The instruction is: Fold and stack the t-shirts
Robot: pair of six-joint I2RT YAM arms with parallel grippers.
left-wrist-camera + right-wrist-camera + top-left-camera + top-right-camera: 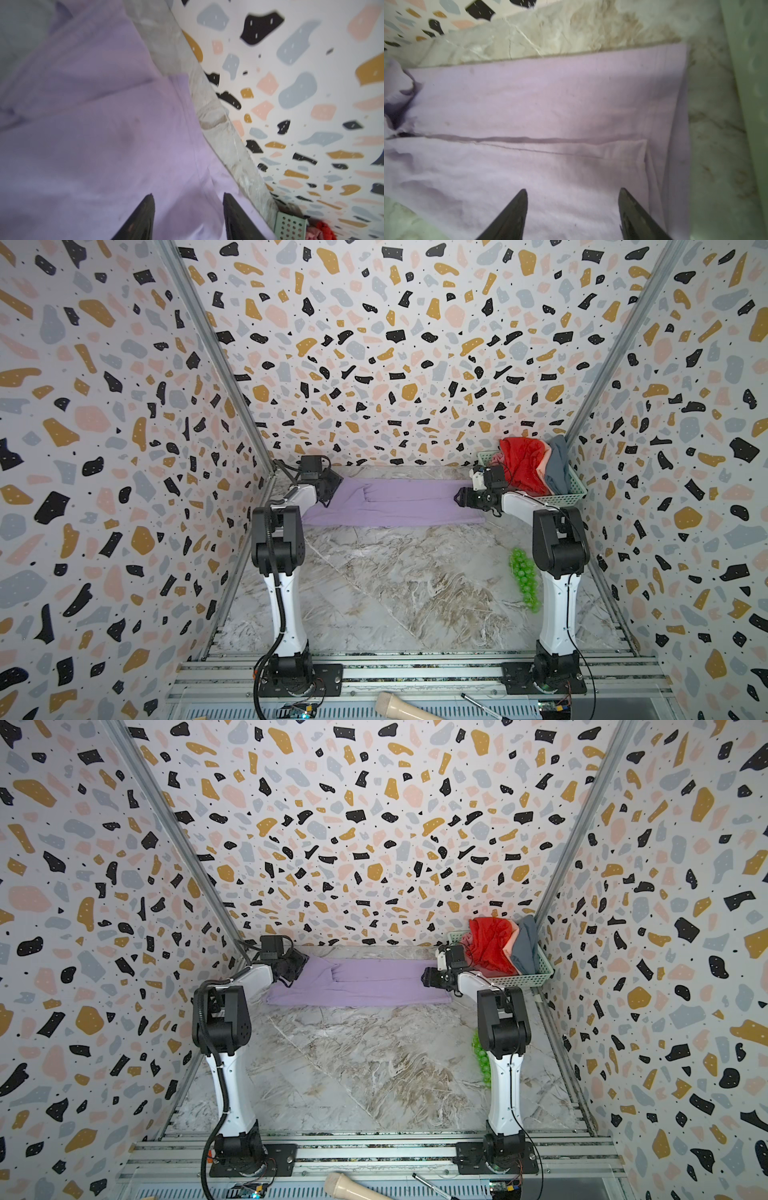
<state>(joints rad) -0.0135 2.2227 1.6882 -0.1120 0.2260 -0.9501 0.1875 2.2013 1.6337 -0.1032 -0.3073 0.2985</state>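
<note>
The purple t-shirt is lying crosswise along the back wall, so the robot's right gripper should swing the t-shirt's hem end around to the front while the left gripper guides the rest of it.
A lavender-purple t-shirt lies at the back of the marble table, folded into a long flat strip. My left gripper is over its left end, jaws apart, with purple cloth below and between the fingertips. At the right end my right gripper is open just above the cloth, fingers spread near the folded edge. A red t-shirt, a salmon pink one and a blue-grey one are heaped in the basket.
The pale green mesh basket stands in the back right corner, close behind my right arm. A bunch of green plastic grapes lies beside the right arm. A beige microphone and a pen lie on the front rail. Patterned walls enclose three sides.
</note>
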